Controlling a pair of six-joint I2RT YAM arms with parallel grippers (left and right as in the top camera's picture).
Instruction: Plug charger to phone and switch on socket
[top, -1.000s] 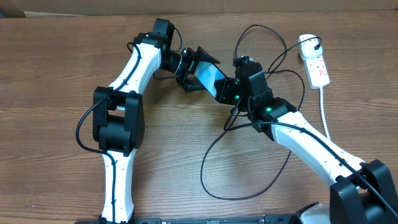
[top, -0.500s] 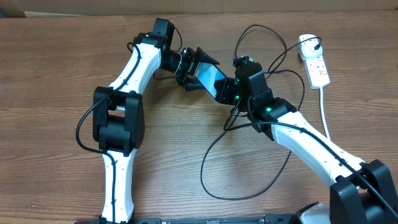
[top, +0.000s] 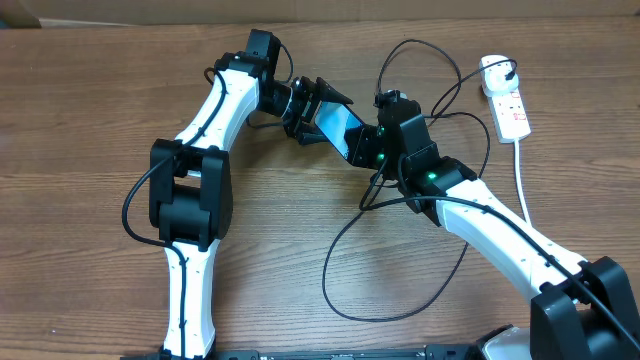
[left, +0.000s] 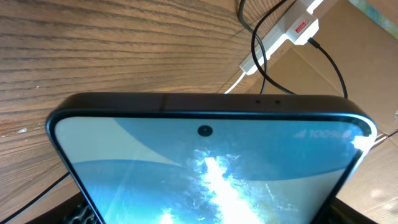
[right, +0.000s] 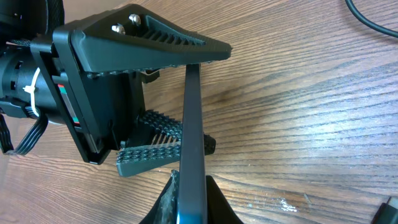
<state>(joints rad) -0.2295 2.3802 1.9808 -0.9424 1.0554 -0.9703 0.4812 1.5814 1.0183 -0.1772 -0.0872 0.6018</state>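
Observation:
My left gripper spans the phone's width (top: 337, 124) while my right gripper pins its near end, so my right gripper should open and back off before taking the cable (top: 347, 230).
The phone (top: 342, 125), lit blue screen and black edge, hangs above the table between both grippers. My right gripper (top: 372, 150) is shut on its two faces at the near end (right: 191, 186). My left gripper (top: 322, 108) spans its width at the far end, one finger (right: 143, 37) on the upper side edge and the ribbed one (right: 152, 155) below. The screen (left: 211, 162) fills the lower half of the left wrist view. The charger's thin black cable (top: 400, 290) loops over the table to a white plug (top: 497, 68) in the socket (top: 512, 112).
The socket's thick white cord (top: 522, 175) runs down the right side of the wooden table (top: 80, 120). Cable loops lie under and behind my right arm (top: 500, 235). Cardboard (left: 373, 74) stands beyond the socket block (left: 292, 31).

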